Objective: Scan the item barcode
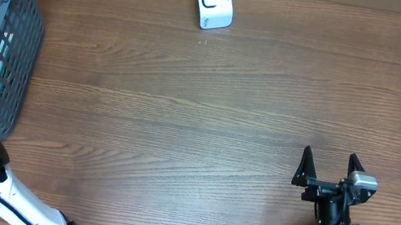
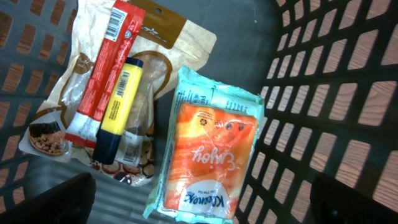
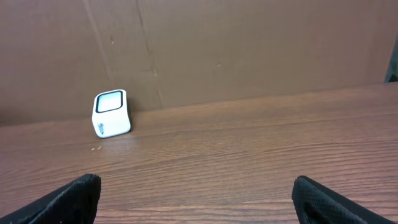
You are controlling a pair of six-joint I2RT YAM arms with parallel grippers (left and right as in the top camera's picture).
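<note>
The orange tissue pack's narrow width lines up with my left gripper's fingers, clear of the yellow tube, so I keep lowering until they straddle the pack.
Several items lie in the grey basket at the table's left edge. In the left wrist view they are an orange Kleenex tissue pack, a red stick pack with a barcode at its top end, a yellow marker-like tube and a brown snack bag underneath. My left gripper hangs open above the tissue pack, holding nothing. The white barcode scanner stands at the table's far edge. My right gripper rests open and empty at the near right, facing the scanner.
The basket's slatted walls enclose the left gripper closely on the right. Bare wooden table stretches between the basket, the scanner and the right arm. A brown wall rises behind the scanner.
</note>
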